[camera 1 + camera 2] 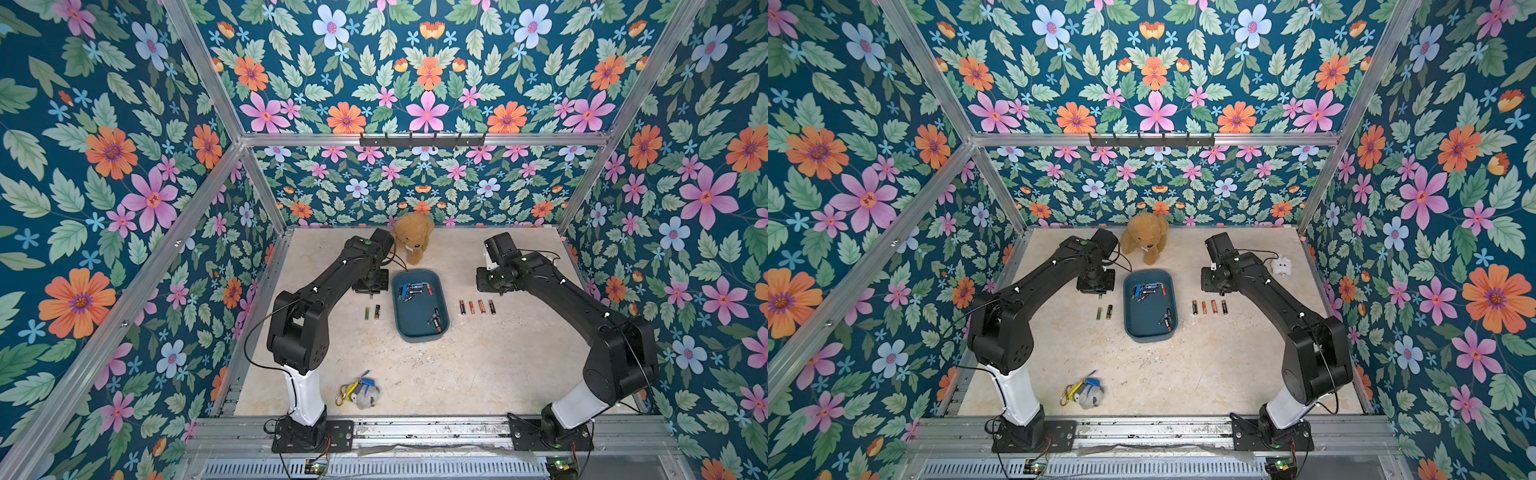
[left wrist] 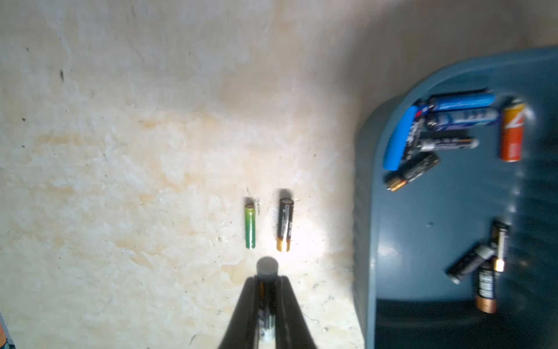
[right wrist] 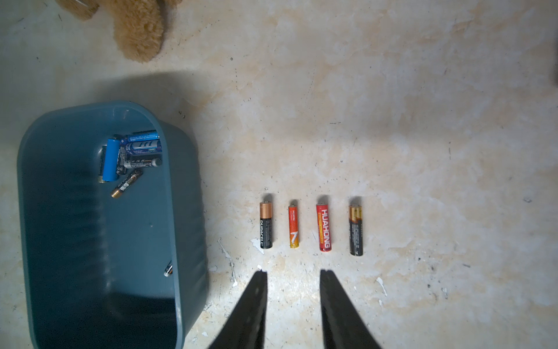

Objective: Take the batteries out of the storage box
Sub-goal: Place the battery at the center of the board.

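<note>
The dark battery (image 2: 267, 268) is parallel to the green battery, so my left gripper should keep moving to the open spot (image 1: 360, 313) beside it, away from the box, and let go there.
The teal storage box (image 1: 419, 337) sits mid-table between both arms. Inside it, batteries lie in a far cluster (image 1: 413, 289) and a smaller near group (image 1: 435, 321). On the table left of the box lie a green battery (image 2: 250, 226) and a black one (image 2: 284, 225). Several more batteries form a row (image 3: 323, 226) right of the box. My left gripper (image 2: 267, 279) hovers just beyond the left pair, shut on a dark battery (image 2: 267, 269) held lengthwise between the fingers. The right gripper (image 3: 293, 273) is open and empty, just beyond the right row.
A brown teddy bear (image 1: 413, 239) sits against the back wall behind the box. A keychain bundle with a yellow carabiner (image 1: 359, 392) lies near the front edge. A small white plush (image 1: 1281, 266) lies behind the right arm. Floral walls enclose the table on three sides.
</note>
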Controlling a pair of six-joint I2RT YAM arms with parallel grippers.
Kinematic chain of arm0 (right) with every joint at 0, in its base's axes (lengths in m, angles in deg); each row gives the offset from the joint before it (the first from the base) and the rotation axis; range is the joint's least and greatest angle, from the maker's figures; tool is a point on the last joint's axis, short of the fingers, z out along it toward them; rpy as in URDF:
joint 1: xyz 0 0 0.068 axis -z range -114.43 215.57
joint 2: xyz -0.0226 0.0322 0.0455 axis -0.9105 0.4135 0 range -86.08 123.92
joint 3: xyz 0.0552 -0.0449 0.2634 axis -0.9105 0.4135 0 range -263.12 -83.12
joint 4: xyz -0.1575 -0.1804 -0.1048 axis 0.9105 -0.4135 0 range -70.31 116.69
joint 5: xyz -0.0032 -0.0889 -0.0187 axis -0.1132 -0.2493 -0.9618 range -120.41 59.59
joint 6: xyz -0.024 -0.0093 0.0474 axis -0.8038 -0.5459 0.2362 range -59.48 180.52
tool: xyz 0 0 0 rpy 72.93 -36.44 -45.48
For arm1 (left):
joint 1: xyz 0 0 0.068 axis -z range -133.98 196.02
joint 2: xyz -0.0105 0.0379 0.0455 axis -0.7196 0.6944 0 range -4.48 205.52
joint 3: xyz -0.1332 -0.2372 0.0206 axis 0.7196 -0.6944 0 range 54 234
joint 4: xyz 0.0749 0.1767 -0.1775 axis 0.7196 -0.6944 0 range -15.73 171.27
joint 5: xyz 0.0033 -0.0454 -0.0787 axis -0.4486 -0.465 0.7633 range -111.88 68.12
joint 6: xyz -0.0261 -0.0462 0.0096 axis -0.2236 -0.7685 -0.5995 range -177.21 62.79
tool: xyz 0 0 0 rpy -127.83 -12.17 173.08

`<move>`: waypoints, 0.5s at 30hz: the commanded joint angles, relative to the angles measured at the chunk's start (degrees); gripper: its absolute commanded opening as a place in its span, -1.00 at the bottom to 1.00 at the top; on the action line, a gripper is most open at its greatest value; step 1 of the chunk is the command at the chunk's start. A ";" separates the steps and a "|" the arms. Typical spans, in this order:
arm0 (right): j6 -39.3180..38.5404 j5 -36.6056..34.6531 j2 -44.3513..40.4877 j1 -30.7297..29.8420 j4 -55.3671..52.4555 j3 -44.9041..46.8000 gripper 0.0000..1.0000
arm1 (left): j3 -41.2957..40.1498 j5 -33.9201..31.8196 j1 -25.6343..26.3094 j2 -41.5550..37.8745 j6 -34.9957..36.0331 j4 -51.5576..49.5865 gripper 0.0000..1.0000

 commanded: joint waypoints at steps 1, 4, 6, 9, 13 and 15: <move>0.29 -0.94 -0.02 -0.09 -0.77 0.18 -0.29 | -3.60 -1.38 -1.85 -0.96 2.37 2.41 -0.71; 0.55 -1.14 0.40 -0.11 -0.69 0.55 -0.29 | -6.16 -1.42 -3.05 -1.22 2.94 4.03 -0.71; 0.59 -1.11 0.84 -0.08 -0.71 0.38 -0.29 | -7.89 -1.29 -3.57 -1.27 3.57 5.23 -0.71; 0.58 -1.18 1.73 -0.31 -1.03 -0.27 -0.29 | -9.67 -1.03 -4.28 -0.96 4.06 6.66 -0.72; 0.47 -1.61 3.51 -0.49 -1.81 -1.37 -0.29 | -12.25 -0.23 -5.48 -0.83 4.33 9.18 -0.72; 0.35 -1.67 4.44 -0.45 -1.85 -1.73 -0.29 | -12.85 -0.21 -6.10 -0.58 4.58 9.74 -0.72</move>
